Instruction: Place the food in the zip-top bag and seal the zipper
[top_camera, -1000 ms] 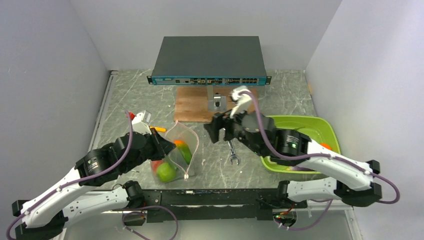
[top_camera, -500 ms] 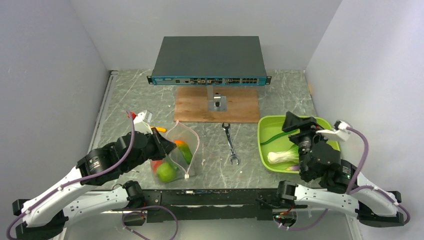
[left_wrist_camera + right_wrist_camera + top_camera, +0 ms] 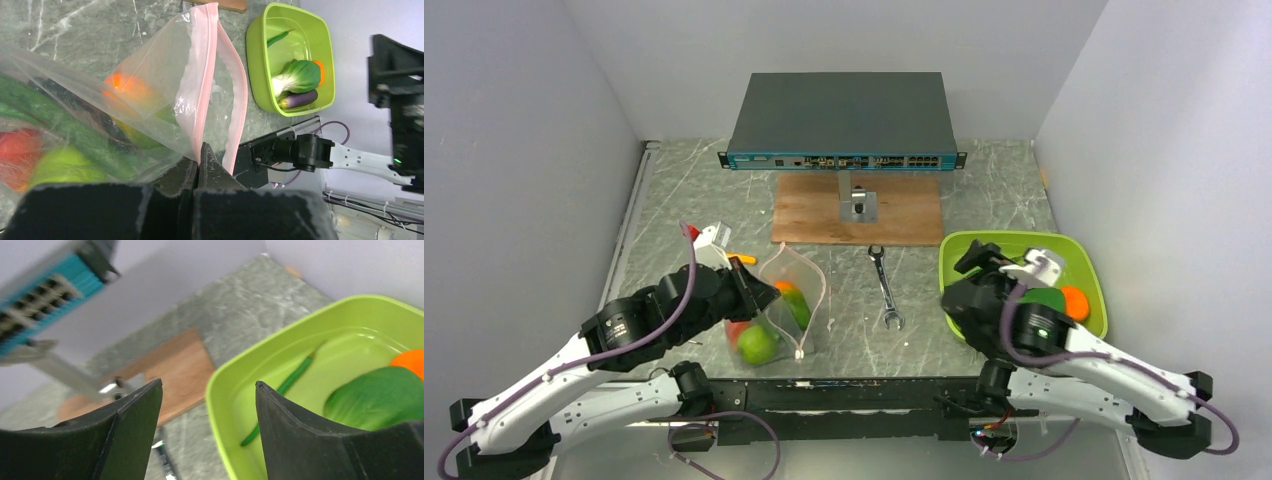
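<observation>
I should move my right gripper down next with its fingers open until they are on both sides of the chili pepper's middle [image 3: 294, 379] and close, because the green chili pepper [image 3: 312, 357] lies clear of the bok choy.
The clear zip-top bag [image 3: 789, 300] stands open on the table at the left. It holds a green apple [image 3: 757, 345], a round red fruit [image 3: 737, 330] and an orange-green mango [image 3: 789, 293]. My left gripper [image 3: 200, 150] is shut on the bag's pinkish zipper strip [image 3: 201, 75] and holds the mouth up. My right gripper [image 3: 208, 382] is open and empty, hovering over the back-left part of the lime-green tray [image 3: 220, 375]. In the tray lie a green chili pepper, bok choy [image 3: 375, 395], an orange [image 3: 410, 360] and a purple eggplant [image 3: 300, 100].
A network switch [image 3: 842, 120] stands at the back. A wooden board [image 3: 814, 215] with a small metal bracket lies in front of it. A wrench [image 3: 885, 290] lies between bag and tray. An orange-handled screwdriver [image 3: 742, 259] lies behind the bag.
My right arm has swung from beside the bag over to the right and now hangs low over the green tray, jaws open. My left gripper has kept its hold on the bag.
</observation>
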`<control>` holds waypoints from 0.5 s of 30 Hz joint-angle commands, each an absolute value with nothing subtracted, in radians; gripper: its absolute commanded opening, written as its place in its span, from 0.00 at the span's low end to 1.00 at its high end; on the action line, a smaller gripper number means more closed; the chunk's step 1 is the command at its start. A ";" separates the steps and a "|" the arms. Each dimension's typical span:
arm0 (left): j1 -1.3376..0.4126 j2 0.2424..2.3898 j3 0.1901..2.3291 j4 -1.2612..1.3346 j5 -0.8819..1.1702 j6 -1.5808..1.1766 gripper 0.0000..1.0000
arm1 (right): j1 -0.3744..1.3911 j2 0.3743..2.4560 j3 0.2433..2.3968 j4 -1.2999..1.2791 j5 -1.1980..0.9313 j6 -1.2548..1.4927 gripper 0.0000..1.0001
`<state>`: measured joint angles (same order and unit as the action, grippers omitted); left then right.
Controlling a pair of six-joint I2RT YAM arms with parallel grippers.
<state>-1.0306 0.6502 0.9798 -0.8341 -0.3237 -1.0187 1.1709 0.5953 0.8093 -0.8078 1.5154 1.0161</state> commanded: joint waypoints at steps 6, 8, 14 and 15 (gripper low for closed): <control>-1.032 0.638 0.981 -0.787 -0.314 -1.040 0.00 | 0.584 0.736 0.626 -0.447 0.897 0.835 0.74; -1.032 0.642 0.993 -0.801 -0.317 -1.037 0.00 | 0.431 0.702 0.556 -0.327 0.718 0.795 0.74; -1.032 0.643 0.994 -0.792 -0.324 -1.028 0.00 | -0.087 0.830 0.502 -0.178 0.159 0.800 0.70; -1.032 0.644 0.993 -0.792 -0.323 -1.026 0.00 | -0.146 0.879 0.505 -0.148 0.066 0.800 0.70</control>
<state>-1.0306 0.6434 0.9672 -0.8352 -0.3187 -1.0332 0.0662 0.7765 0.5198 -0.3656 0.5556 0.8387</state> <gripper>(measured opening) 0.013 0.708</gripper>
